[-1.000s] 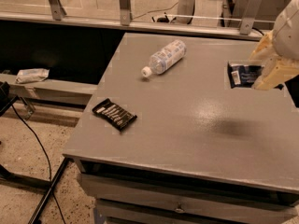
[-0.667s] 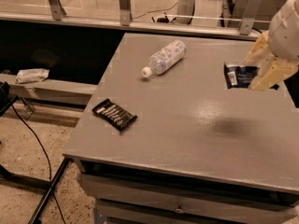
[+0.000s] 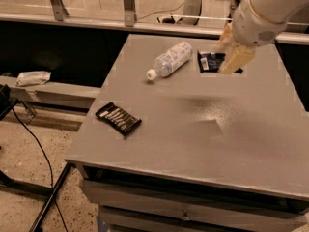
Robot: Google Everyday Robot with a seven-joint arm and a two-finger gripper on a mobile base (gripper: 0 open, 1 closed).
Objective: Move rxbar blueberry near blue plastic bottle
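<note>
The rxbar blueberry (image 3: 207,62) has clear table between it and the blue plastic bottle, so my gripper continues to bring it closer until it sits next to the bottle.
The rxbar blueberry (image 3: 210,61), a dark navy wrapper with a white label patch, is held off the grey table (image 3: 203,124) in my gripper (image 3: 228,53). The cream fingers (image 3: 235,59) are shut on the bar's right end. The blue plastic bottle (image 3: 171,59), clear with a pale label and white cap, lies on its side at the back of the table. The bar hangs just to the right of the bottle, a short gap apart. My white arm (image 3: 270,8) comes in from the upper right.
A black wrapper with white stripes (image 3: 118,118) lies at the table's front left. A drawer front (image 3: 183,211) sits below the table edge. A crumpled white packet (image 3: 33,77) rests on a ledge at left. A cable (image 3: 34,139) runs over the speckled floor.
My gripper has carried the bar to the left, from the table's right edge to just beside the bottle. The bottle and the black wrapper lie as before.
</note>
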